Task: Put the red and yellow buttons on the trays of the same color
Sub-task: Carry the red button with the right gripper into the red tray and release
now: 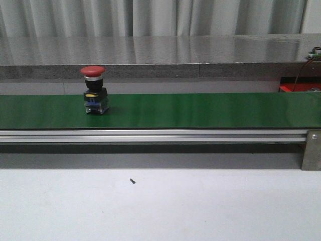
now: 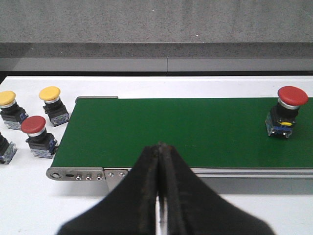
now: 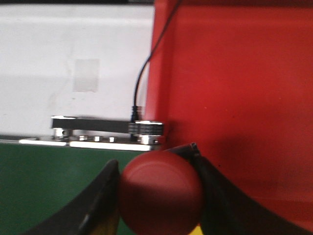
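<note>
My right gripper should continue past the edge of the empty red tray, where the red button (image 3: 161, 191) is now, and let go over the tray's open bottom (image 3: 227, 132).
A red button (image 1: 94, 90) stands upright on the green belt (image 1: 200, 110), left of middle; it also shows in the left wrist view (image 2: 287, 110). My right gripper (image 3: 154, 157) is shut on another red button (image 3: 161, 193), held over the belt's end beside the red tray (image 3: 234, 83). A corner of that tray shows at the far right of the front view (image 1: 296, 88). My left gripper (image 2: 160, 146) is shut and empty, near the belt's other end. Two yellow buttons (image 2: 7, 101) (image 2: 51, 95) and one red button (image 2: 35, 129) stand on the white table off that end.
The belt's metal rail (image 1: 150, 135) runs along its front side. A black cable (image 3: 139, 83) runs to the belt's end bracket (image 3: 107, 125) next to the tray. A grey ledge (image 1: 150, 70) lies behind the belt. A part of a fourth button (image 2: 4, 149) shows at the picture's edge.
</note>
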